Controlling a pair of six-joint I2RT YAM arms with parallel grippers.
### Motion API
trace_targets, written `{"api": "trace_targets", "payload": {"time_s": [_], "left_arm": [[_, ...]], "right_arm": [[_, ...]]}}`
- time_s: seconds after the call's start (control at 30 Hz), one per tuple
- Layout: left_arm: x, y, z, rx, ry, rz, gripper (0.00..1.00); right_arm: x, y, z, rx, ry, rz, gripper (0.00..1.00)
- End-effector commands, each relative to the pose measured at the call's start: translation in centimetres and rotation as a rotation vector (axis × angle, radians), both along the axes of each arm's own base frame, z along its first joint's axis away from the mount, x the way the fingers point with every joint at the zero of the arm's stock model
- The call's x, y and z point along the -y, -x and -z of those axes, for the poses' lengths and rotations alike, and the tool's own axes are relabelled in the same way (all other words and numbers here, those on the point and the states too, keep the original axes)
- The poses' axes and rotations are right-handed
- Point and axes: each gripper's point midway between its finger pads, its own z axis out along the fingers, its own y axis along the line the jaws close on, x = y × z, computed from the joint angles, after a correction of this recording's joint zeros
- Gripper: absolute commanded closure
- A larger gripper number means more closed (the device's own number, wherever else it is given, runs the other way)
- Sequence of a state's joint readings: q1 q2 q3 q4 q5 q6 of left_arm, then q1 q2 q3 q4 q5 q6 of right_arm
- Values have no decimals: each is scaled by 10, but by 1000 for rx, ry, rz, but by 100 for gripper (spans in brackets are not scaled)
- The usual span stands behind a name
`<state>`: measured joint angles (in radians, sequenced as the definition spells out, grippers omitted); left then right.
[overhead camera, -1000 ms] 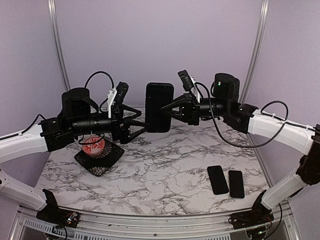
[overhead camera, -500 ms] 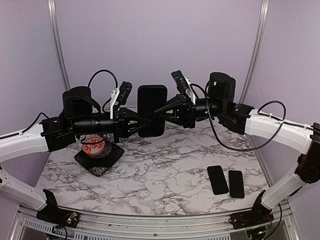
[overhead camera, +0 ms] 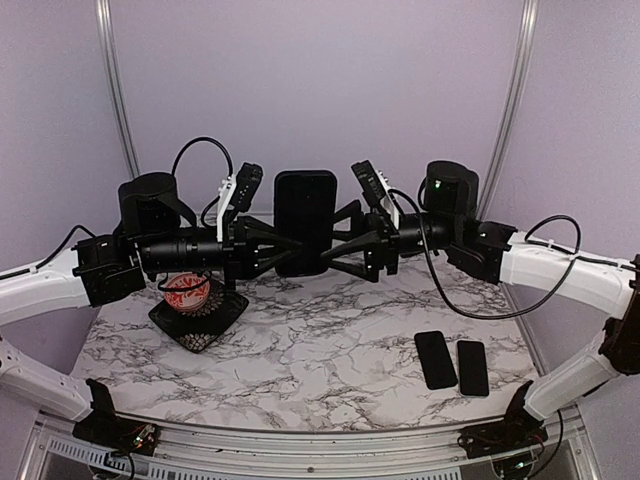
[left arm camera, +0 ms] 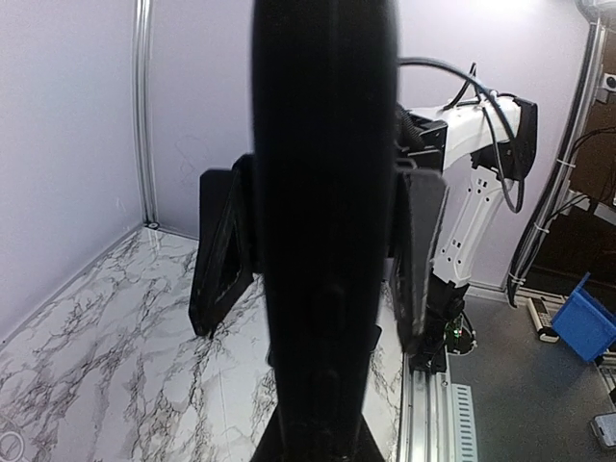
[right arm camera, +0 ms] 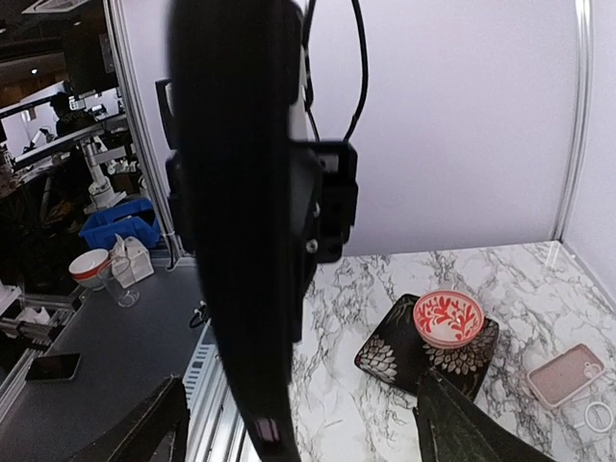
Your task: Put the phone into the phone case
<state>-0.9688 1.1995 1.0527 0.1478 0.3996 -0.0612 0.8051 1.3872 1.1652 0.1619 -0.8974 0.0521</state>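
Observation:
The robot's left gripper is filled by the black phone [overhead camera: 303, 210] while the phone case lies on that gripper's side, so next the right gripper takes hold of the phone's free edge [overhead camera: 333, 222] and puts the phone down.
A black phone [overhead camera: 305, 222] is held upright in mid-air above the back of the table, between the two arms. My left gripper [overhead camera: 291, 250] is shut on its lower left edge. My right gripper [overhead camera: 336, 240] is open, with one finger behind and one in front of the phone's right edge. In the left wrist view the phone [left arm camera: 322, 221] fills the centre edge-on, with the right gripper's fingers [left arm camera: 223, 260] on either side of it. The right wrist view shows the phone [right arm camera: 241, 212] edge-on and a pink phone case [right arm camera: 563, 373] lying on the table far beyond.
A red patterned bowl [overhead camera: 188, 292] sits on a black plate [overhead camera: 212, 330] at the left. Two more dark phones [overhead camera: 435, 359] [overhead camera: 472, 367] lie side by side at the front right. A small white ring [right arm camera: 599, 416] lies beside the pink case.
The left gripper closed on the phone. The right gripper, which was holding it, opened and drew back a little. The phone shifted slightly left.

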Motion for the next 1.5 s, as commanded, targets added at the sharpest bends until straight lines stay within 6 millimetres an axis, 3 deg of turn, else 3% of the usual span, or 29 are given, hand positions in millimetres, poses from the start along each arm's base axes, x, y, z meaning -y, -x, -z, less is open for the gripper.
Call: {"api": "trace_targets", "payload": {"time_s": [0.0, 0.13, 0.27, 0.3, 0.5, 0.53, 0.57, 0.6, 0.63, 0.8, 0.83, 0.9, 0.93, 1.07, 1.13, 1.17, 1.2, 1.37, 1.47], "left_arm": [[-11, 13, -60, 116, 134, 17, 100], [-9, 13, -59, 113, 133, 17, 100], [-6, 12, -57, 105, 128, 21, 100], [-6, 12, -57, 105, 127, 22, 100], [-8, 10, -56, 121, 124, 1, 100], [-9, 9, -55, 122, 123, -3, 100], [-8, 9, -54, 123, 120, -4, 100], [-8, 9, -53, 124, 117, -5, 100], [-7, 8, -52, 123, 115, -5, 100], [-5, 8, -50, 117, 111, 1, 100], [-5, 8, -50, 116, 111, 1, 100], [-5, 8, -49, 115, 109, -2, 100], [-5, 7, -47, 113, 106, -6, 100], [-9, 5, -45, 114, 103, -28, 100], [-11, 4, -43, 109, 98, -39, 100], [-12, 4, -40, 102, 94, -43, 100], [-12, 4, -37, 93, 91, -46, 100], [-12, 6, -27, 68, 76, -50, 100], [-10, 7, -27, 69, 75, -47, 100]], "right_arm": [[-2, 9, 23, -18, 26, -54, 26], [-5, 8, 26, -16, 22, -58, 49], [-7, 10, 20, -6, 6, -83, 96], [-7, 10, 19, -5, 7, -89, 100], [-2, 10, 12, 47, 2, -53, 100], [-2, 7, 11, 65, 0, -27, 91], [0, 5, 8, 73, -5, -8, 69], [1, 6, 7, 80, -10, -6, 55], [2, 7, 4, 85, -18, -11, 51], [-2, 9, -6, 56, -49, -40, 66], [-3, 9, -5, 50, -45, -46, 73], [-4, 8, -4, 44, -45, -47, 99], [-4, 8, -5, 43, -46, -47, 100], [0, 7, -7, 49, -46, -16, 99], [3, 4, -7, 43, -34, 19, 55], [4, 4, -8, 46, -30, 32, 43], [7, 3, -12, 48, -33, 54, 38], [12, 11, -34, 48, -112, 34, 43], [9, 11, -37, 36, -130, 14, 52]]}}
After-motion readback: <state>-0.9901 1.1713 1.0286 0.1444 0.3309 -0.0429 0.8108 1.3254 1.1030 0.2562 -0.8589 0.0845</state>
